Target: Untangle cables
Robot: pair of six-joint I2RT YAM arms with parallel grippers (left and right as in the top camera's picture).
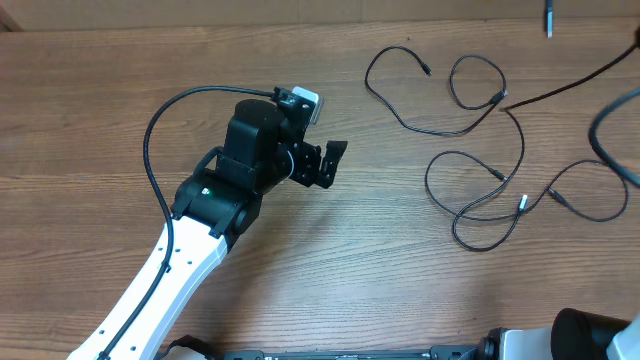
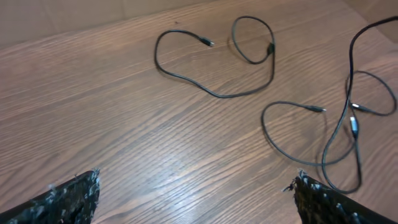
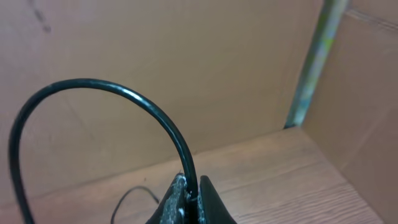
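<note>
My right gripper is holding up a strand of cable that still lies across the other cable's loop (image 1: 462,213), so next my left gripper grabs the loop's bend (image 1: 436,202) and pulls it free.
Thin black cables (image 1: 470,150) lie in overlapping loops on the right half of the wooden table, with small plugs at their ends. One strand (image 1: 570,85) rises from the tangle toward the upper right. The left wrist view shows the same cables (image 2: 249,90) ahead and to the right. My left gripper (image 1: 325,165) hovers left of them, open, with bare wood between its fingertips (image 2: 84,186). In the right wrist view my right gripper (image 3: 191,190) is shut on a black cable (image 3: 124,93) that arcs up and to the left out of the jaws.
Brown cardboard walls (image 3: 186,62) border the table at the back and right. The left arm's own thick black wire (image 1: 160,120) loops beside it. A dark blurred loop (image 1: 612,140) hangs at the overhead view's right edge.
</note>
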